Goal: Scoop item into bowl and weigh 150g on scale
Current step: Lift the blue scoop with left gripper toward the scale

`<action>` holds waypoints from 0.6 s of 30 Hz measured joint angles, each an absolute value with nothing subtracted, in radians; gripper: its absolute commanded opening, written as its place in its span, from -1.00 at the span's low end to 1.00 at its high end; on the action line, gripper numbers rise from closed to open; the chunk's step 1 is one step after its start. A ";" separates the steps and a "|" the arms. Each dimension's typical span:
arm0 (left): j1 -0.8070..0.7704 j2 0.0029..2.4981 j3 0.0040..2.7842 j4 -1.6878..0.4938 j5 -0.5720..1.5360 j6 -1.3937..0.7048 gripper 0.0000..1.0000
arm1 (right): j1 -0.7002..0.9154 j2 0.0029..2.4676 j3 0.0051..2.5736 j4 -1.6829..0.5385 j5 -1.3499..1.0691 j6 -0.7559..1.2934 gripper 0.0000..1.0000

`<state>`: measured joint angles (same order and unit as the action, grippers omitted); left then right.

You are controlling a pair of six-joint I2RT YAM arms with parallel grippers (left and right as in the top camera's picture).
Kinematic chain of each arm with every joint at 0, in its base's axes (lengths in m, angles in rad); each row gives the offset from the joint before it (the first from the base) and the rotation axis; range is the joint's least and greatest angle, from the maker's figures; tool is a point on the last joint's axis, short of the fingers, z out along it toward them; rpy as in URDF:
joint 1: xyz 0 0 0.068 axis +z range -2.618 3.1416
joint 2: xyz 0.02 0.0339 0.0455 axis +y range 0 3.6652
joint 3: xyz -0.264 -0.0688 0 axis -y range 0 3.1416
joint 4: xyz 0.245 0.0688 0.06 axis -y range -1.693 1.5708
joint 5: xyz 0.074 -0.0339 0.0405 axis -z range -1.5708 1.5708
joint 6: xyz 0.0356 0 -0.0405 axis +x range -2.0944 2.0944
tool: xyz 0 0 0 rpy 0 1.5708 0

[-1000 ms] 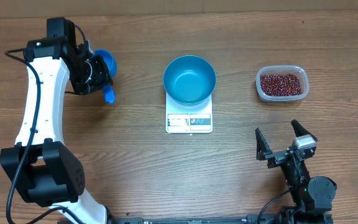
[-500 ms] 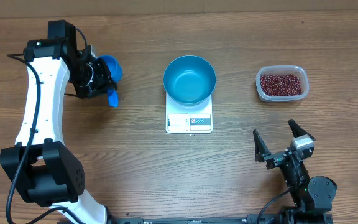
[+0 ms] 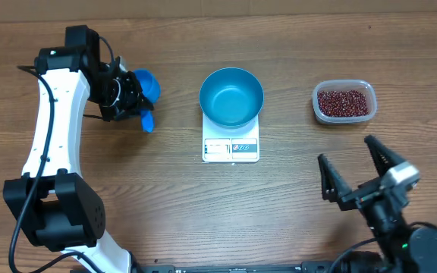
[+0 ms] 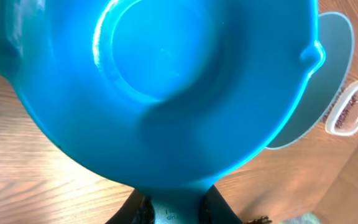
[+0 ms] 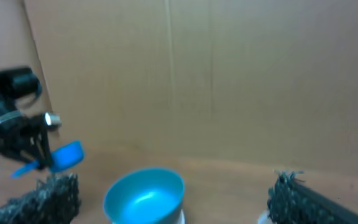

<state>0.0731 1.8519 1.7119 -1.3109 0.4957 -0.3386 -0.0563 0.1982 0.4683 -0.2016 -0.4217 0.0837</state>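
Note:
The blue scoop is in my left gripper, across the bowl from the beans [image 3: 343,104], so my right gripper needs to grab it by its handle [image 3: 147,122] before scooping.
My left gripper [image 3: 133,103] is shut on the handle of a small blue scoop [image 3: 147,85], held above the table left of the bowl. In the left wrist view the empty scoop [image 4: 160,81] fills the frame, its handle between the jaws. The blue bowl [image 3: 231,96] stands empty on the white scale [image 3: 231,149]. Dark red beans [image 3: 344,101] lie in a clear tub [image 3: 317,106] at the right. My right gripper [image 3: 364,176] hangs open near the front right with nothing in it. From the right wrist the bowl [image 5: 145,196] shows between its fingers [image 5: 51,199], and the scoop above the left finger.
A brown cardboard wall [image 5: 216,74] stands along the table's far edge. The left arm's white link [image 3: 48,129] reaches along the left side. Bare wood [image 3: 165,197] lies in front of the scale.
My left gripper has carried the scoop to the right, nearer the bowl. My right gripper has risen and shifted right, still open.

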 measured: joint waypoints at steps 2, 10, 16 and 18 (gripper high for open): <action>0.064 1.852 1.712 -1.310 0.510 -0.339 -0.67 | -0.056 0.284 0.581 -0.259 -0.421 0.089 1.00; 0.018 1.852 1.714 -1.308 0.573 -0.361 -0.67 | -0.056 0.667 1.072 -0.620 -0.423 0.099 1.00; 0.003 1.788 1.714 -1.259 0.576 -0.410 -0.67 | -0.056 0.838 1.170 -0.744 -0.443 0.101 1.00; 0.000 1.737 1.714 -1.240 0.576 -0.430 -0.67 | -0.056 0.873 1.170 -0.743 -0.480 0.101 1.00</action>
